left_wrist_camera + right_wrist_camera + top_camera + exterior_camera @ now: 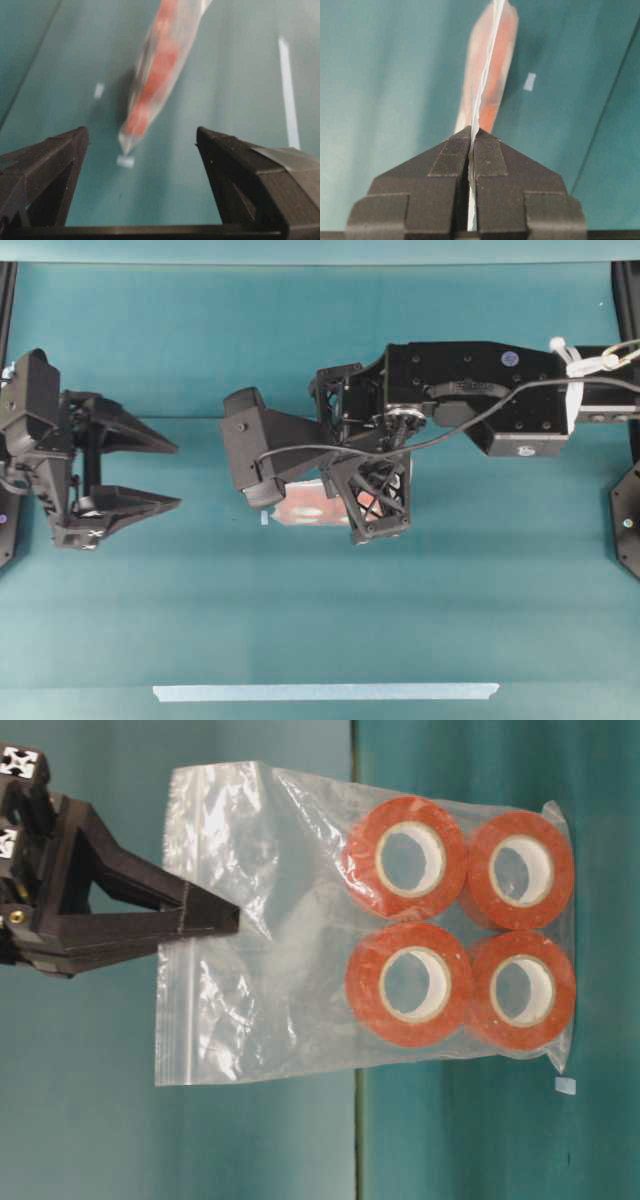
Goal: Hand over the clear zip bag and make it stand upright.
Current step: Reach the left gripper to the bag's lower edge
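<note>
Orange tape rolls (159,64) fill the bottom half of the clear zip bag (312,508) from side to side, so the bag should stay stretched out when only my left gripper holds it.
The clear zip bag (290,920) holds four orange tape rolls (405,860) with white cores and hangs edge-on from my right gripper (471,134). That gripper is shut on the bag's zip-edge end, and the plastic shows between the closed jaws. From overhead the bag (310,502) is mostly hidden under the right gripper (378,498). I cannot tell whether its roll end touches the table. My left gripper (172,476) is open and empty at the left, facing the bag (155,75) with a clear gap between them.
A long pale tape strip (325,692) lies near the table's front edge and shows in the left wrist view (289,90). A small pale tape scrap (125,161) lies on the table beside the bag's lower corner. Black frame parts (628,520) stand at the right edge.
</note>
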You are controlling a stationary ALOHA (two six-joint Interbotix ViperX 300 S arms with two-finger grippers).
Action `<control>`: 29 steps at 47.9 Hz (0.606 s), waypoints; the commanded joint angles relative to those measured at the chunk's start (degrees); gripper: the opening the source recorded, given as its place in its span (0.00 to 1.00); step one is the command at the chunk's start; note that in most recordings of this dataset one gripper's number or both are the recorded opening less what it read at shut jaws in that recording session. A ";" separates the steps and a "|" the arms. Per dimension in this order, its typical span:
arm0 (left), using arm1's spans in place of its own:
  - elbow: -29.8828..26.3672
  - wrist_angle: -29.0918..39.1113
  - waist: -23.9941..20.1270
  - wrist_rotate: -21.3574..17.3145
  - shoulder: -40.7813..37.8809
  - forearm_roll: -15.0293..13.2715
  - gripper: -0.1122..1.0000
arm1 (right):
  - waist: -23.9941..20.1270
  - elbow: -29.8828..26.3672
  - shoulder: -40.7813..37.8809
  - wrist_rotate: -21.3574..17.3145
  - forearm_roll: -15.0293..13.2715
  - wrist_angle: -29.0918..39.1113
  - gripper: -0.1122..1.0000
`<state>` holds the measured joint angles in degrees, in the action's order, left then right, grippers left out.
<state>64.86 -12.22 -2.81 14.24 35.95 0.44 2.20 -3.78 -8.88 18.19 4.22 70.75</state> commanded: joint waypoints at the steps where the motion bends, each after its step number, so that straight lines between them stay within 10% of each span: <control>1: -0.53 -3.52 0.26 0.18 -2.20 0.09 0.94 | -0.26 0.18 0.79 0.44 0.09 -0.97 0.10; 29: -3.43 -20.21 4.13 3.43 -23.47 0.09 0.95 | -0.18 0.18 0.79 0.44 0.09 -1.67 0.10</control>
<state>63.19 -29.36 1.67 17.75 15.12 0.53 2.11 -3.25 -8.88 18.19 4.22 69.35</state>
